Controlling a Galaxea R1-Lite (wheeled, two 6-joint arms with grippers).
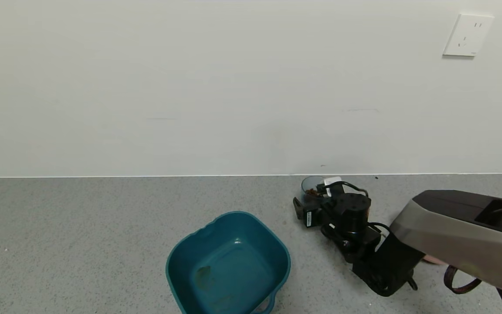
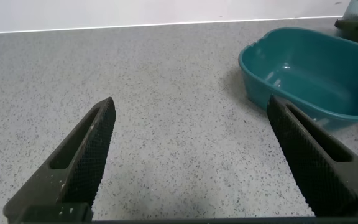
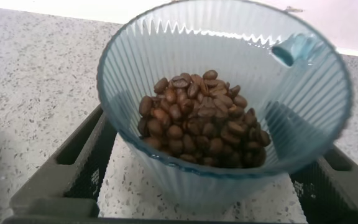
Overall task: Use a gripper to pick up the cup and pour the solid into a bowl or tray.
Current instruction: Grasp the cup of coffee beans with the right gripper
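Note:
The dark brown coffee beans [image 1: 313, 192] sit loose well below the cup's rim [image 3: 222, 172], so they will stay heaped as I carry the cup and shift if it tilts steeply.
The ribbed blue-grey cup [image 1: 312, 184] stands on the table near the wall, with its small handle on the far side in the right wrist view [image 3: 294, 50]. A heap of dark brown pellets [image 3: 201, 118] lies inside it. My right gripper [image 1: 314, 197] is open, with one finger on each side of the cup [image 3: 225, 180]. Bare table shows between one finger [image 3: 82, 155] and the cup's base. A sliver of the pale pink bowl [image 1: 433, 260] shows under my right arm. My left gripper [image 2: 191, 102] is open and empty over bare table. It is out of the head view.
A dark teal tub [image 1: 170, 261] sits at the front centre, left of my right arm; it also shows in the left wrist view [image 2: 253, 59]. A brown strap loop [image 1: 460, 281] hangs under my right arm. The wall runs just behind the cup.

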